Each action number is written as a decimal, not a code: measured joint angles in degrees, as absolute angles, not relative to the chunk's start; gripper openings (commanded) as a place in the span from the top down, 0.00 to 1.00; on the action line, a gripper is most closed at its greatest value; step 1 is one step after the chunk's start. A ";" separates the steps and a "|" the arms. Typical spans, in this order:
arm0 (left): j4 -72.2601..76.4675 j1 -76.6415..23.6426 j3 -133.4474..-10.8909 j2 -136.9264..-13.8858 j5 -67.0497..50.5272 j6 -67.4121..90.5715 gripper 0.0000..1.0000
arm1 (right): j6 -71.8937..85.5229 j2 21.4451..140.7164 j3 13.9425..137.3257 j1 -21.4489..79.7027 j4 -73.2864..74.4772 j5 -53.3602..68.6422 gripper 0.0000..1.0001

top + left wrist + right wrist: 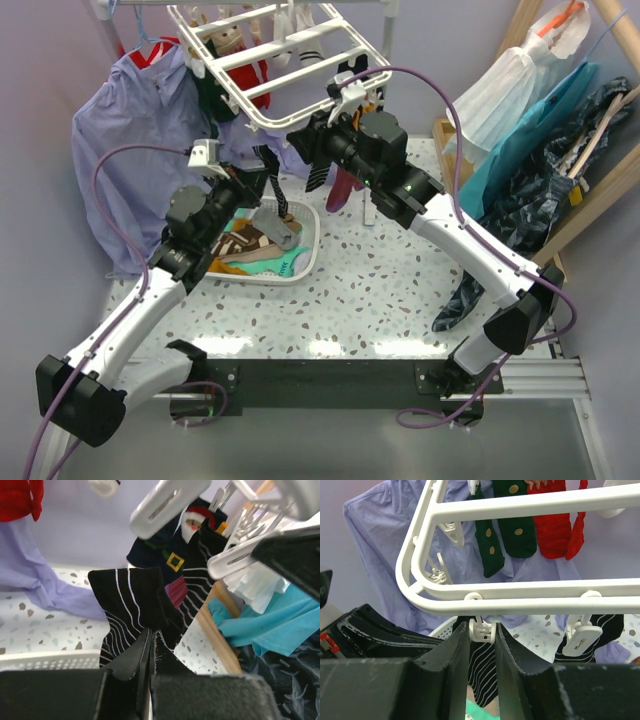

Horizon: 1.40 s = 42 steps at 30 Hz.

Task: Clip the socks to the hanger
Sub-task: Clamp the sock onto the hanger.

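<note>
The striped sock's top edge [142, 573] sticks up free above the robot's left gripper, near the squeezed clip [234, 561], so the robot should keep lifting the sock until that edge goes into the clip's opening.
The white hanger [290, 60] hangs at the top centre, with green, red and other socks clipped to it. My left gripper [262, 188] is shut on a black-white striped sock [130, 605] and holds it up under the hanger's near edge. In the left wrist view, my left gripper [151, 640] pinches the sock's upper part. My right gripper [482, 632] is shut on a white clip [482, 629] that dangles from the hanger's near bar [520, 595]. The striped sock [484, 672] hangs right below that clip. More socks [270, 262] lie in the basket.
The white slotted basket [312, 235] stands on the speckled table under the hanger. A lavender shirt [140, 130] hangs at the left. Teal and dark cloths [540, 150] hang on a wooden frame at the right. Green [520, 525] and red socks [552, 530] hang from the far bars.
</note>
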<state>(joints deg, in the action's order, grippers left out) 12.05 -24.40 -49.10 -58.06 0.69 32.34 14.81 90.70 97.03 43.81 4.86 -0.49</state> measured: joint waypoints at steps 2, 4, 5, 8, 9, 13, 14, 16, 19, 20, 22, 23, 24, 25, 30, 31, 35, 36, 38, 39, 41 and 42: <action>13.63 -24.40 -49.45 -58.33 0.69 32.64 1.00 | 14.96 90.70 97.03 43.79 4.86 -0.51 1.00; 14.81 -24.40 -49.80 -58.67 0.60 33.15 1.00 | 15.00 90.70 97.03 43.79 4.86 -0.51 1.00; 15.49 -24.43 -50.02 -58.94 0.47 33.45 1.00 | 15.00 90.70 97.03 43.79 4.86 -0.51 1.00; 17.17 -24.47 -50.39 -59.53 0.40 33.98 1.00 | 15.09 90.70 97.03 43.81 4.86 -0.49 1.00; 17.63 -24.51 -50.41 -59.66 0.40 34.06 1.00 | 15.16 90.70 97.03 43.79 4.86 -0.49 1.00; 18.85 -24.51 -50.72 -60.36 -0.19 34.79 1.00 | 15.40 90.70 97.03 43.79 4.86 -0.51 1.00; 19.05 -24.53 -50.92 -60.58 -0.43 34.92 1.00 | 15.40 90.70 97.03 43.79 4.86 -0.51 1.00; 19.40 -24.58 -51.29 -60.99 -0.89 34.98 1.00 | 15.42 90.70 97.03 43.79 4.86 -0.45 1.00; 20.25 -24.80 -51.57 -61.41 -1.34 35.20 1.00 | 15.55 90.70 97.03 43.79 4.84 -0.36 1.00; 20.43 -24.84 -51.66 -61.49 -1.54 35.38 1.00 | 15.59 90.70 97.03 43.79 4.86 -0.34 1.00; 20.73 -24.91 -51.81 -61.63 -1.78 35.40 1.00 | 15.62 90.70 97.03 43.75 4.84 -0.27 1.00; 20.93 -24.95 -51.92 -61.76 -1.96 35.42 1.00 | 15.62 90.70 97.06 43.72 4.84 -0.25 1.00; 21.08 -25.04 -51.96 -61.84 -2.00 35.42 1.00 | 15.64 90.70 97.03 43.72 4.84 -0.25 1.00; 21.39 -25.08 -52.01 -61.95 -2.17 35.42 1.00 | 15.66 90.70 97.03 43.72 4.84 -0.25 1.00; 22.17 -25.43 -52.10 -62.04 -2.76 35.42 1.00 | 15.86 90.70 97.03 43.70 4.82 -0.23 1.00; 22.33 -25.54 -52.10 -62.04 -2.79 35.42 1.00 | 15.92 90.70 97.03 43.70 4.82 -0.21 1.00; 23.18 -25.98 -52.21 -62.15 -3.07 35.42 1.00 | 16.27 90.70 97.03 43.70 4.71 -0.16 1.00; 23.20 -26.04 -52.25 -62.17 -3.16 35.42 1.00 | 16.38 90.70 97.03 43.70 4.71 -0.14 1.00; 23.55 -26.17 -52.27 -62.26 -3.20 35.42 1.00 | 16.51 90.70 97.03 43.70 4.71 -0.01 1.00; 23.73 -26.26 -52.29 -62.30 -3.22 35.42 1.00 | 16.53 90.70 97.03 43.70 4.71 -0.01 1.00; 24.21 -26.41 -52.29 -62.43 -3.27 35.42 1.00 | 16.60 90.70 97.03 43.68 4.69 0.01 1.00; 24.38 -26.44 -52.29 -62.48 -3.29 35.42 1.00 | 16.64 90.70 97.03 43.68 4.71 0.01 0.94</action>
<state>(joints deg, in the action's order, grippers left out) 24.38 -26.44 -52.29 -62.48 -3.29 35.42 16.64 90.70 97.03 43.68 4.71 0.01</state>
